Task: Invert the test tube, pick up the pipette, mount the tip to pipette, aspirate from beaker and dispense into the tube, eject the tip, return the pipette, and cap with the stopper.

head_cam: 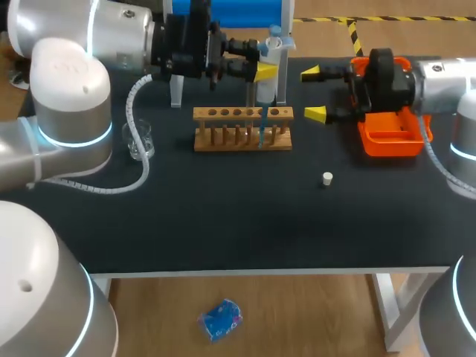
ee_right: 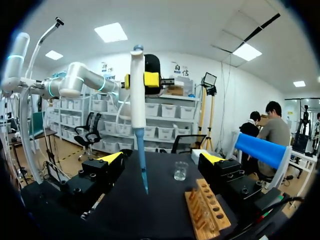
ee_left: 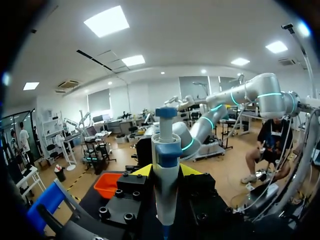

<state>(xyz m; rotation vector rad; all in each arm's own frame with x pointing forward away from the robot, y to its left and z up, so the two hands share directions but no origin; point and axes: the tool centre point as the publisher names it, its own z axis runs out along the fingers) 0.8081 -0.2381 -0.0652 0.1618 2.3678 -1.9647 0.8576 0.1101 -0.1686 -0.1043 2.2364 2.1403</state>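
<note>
The tip [ee_right: 145,183] will slip off whole when I press the pipette's ejector, because a step [ee_right: 143,170] shows where it meets the pipette's blue body.
My left gripper [head_cam: 262,65] is shut on a white and blue pipette [head_cam: 271,52], held upright above the table. Its blue tip [head_cam: 262,134] hangs just on the near side of the wooden tube rack [head_cam: 243,128]. In the left wrist view the pipette [ee_left: 165,160] stands between the yellow fingers. My right gripper [head_cam: 314,93] stands open to the right of the rack, with nothing in it. From the right wrist view the pipette [ee_right: 137,90] hangs ahead of the open gripper [ee_right: 161,158], beside the rack [ee_right: 207,210]. The glass beaker [head_cam: 138,139] sits at the left. A white stopper [head_cam: 327,178] lies on the table. I cannot make out a test tube.
An orange tray [head_cam: 388,134] sits under my right wrist at the table's right side. A blue roll on a white stand [head_cam: 245,11] is behind the rack at the far edge. The beaker [ee_right: 180,170] is beyond the pipette in the right wrist view.
</note>
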